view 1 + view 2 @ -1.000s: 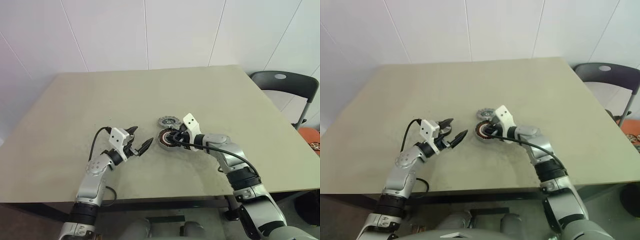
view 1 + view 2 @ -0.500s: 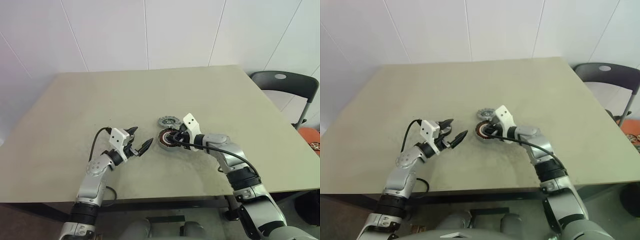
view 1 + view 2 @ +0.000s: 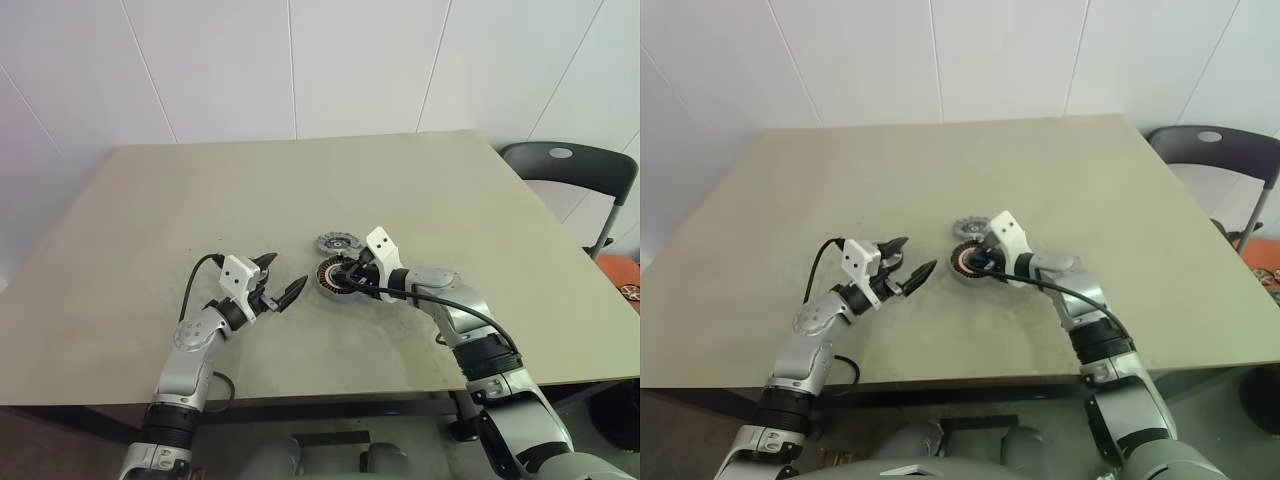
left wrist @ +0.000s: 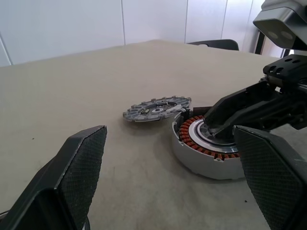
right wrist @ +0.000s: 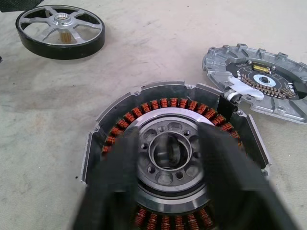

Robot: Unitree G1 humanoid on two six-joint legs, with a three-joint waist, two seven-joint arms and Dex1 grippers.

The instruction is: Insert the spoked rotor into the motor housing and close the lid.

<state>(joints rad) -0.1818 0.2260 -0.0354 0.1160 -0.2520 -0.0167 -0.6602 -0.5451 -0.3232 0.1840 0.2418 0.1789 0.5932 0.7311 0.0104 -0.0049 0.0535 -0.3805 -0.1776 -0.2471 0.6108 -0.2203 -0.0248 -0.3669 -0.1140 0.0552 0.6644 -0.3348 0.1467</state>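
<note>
My right gripper's fingers are in the way of the motor housing's silver hub (image 5: 169, 151). My right gripper should move back before my left gripper brings the spoked rotor (image 5: 61, 29) over the motor housing.
The motor housing (image 5: 163, 112), a light grey cup ringed with copper windings around a silver centre, lies on the table (image 3: 200, 190) in front of me. My right gripper (image 5: 172, 187) hovers over it with one finger on each side of the silver hub; it is open and holds nothing. The lid (image 5: 259, 84), a grey disc with a notched rim, sits tilted just behind the housing and leans against it. The spoked rotor (image 5: 60, 28), silver spokes in a dark rim, rests on the table towards my left gripper (image 3: 288, 270). That gripper is wide open and empty, a short way left of the housing.
A dark chair (image 3: 570, 165) stands beyond the table's right edge. An orange object (image 3: 625, 275) sits on the floor at the far right. A white wall rises behind the table's far edge.
</note>
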